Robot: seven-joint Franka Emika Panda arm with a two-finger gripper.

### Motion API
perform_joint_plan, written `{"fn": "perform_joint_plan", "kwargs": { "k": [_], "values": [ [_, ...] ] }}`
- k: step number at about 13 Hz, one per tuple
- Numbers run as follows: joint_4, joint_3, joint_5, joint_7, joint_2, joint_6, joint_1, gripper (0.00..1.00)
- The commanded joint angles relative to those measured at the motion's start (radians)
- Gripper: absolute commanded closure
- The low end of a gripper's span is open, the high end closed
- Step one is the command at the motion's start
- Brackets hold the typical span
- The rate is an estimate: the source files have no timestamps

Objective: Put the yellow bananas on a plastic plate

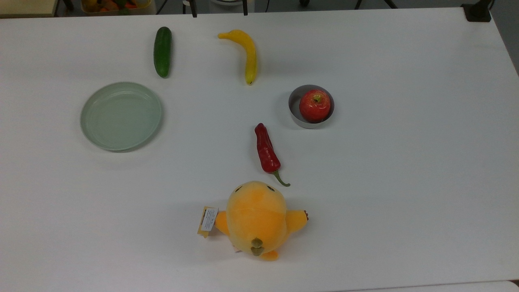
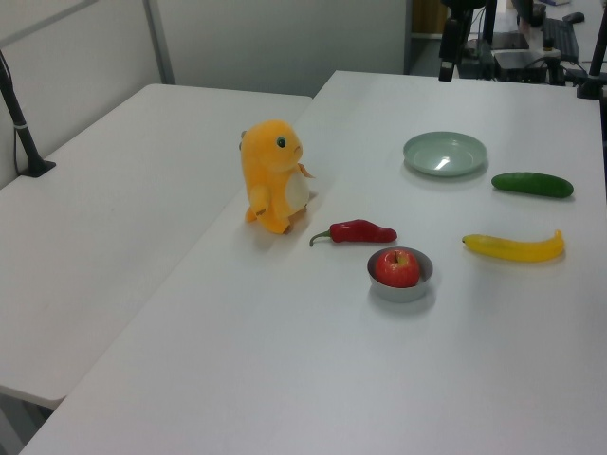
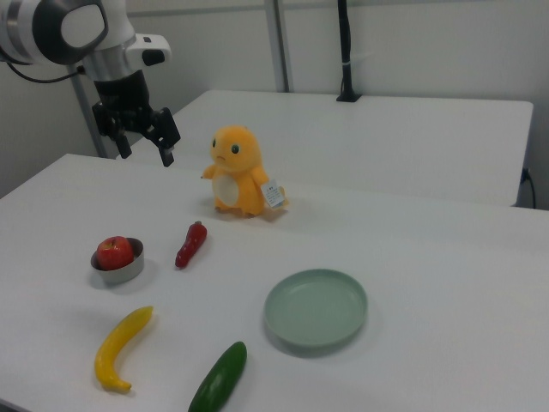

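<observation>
The yellow banana (image 2: 515, 248) seems about as long as the plate's round rim (image 2: 445, 154) is across. The banana will reach over the rim from edge to edge when I lower it.
The yellow banana (image 1: 247, 52) lies curved on the white table near the top view's upper middle, also seen as the banana (image 2: 514, 248) and the banana (image 3: 120, 348). The pale mint-green plastic plate (image 1: 121, 115) sits empty at the top view's left, well apart from the banana; it is the plate (image 2: 445, 153) and the plate (image 3: 316, 308). My gripper (image 3: 147, 154) hangs open high above the table at the right view's upper left, holding nothing, far from both.
A dark green cucumber (image 1: 162, 51) lies between plate and banana. A grey bowl (image 1: 296, 97) holds a red apple (image 1: 314, 105). A red pepper (image 1: 267, 151) and an orange plush dinosaur (image 1: 256, 217) stand mid-table. A second white table (image 2: 114, 171) adjoins.
</observation>
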Motion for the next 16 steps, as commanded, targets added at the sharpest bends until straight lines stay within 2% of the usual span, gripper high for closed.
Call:
{"fn": "perform_joint_plan", "kwargs": {
  "k": [1, 16],
  "values": [
    [-0.031, -0.005, 0.013, -0.022, -0.016, 0.024, 0.012, 0.00],
    [-0.069, 0.000, 0.008, -0.024, -0.016, 0.029, 0.018, 0.00]
  ]
}}
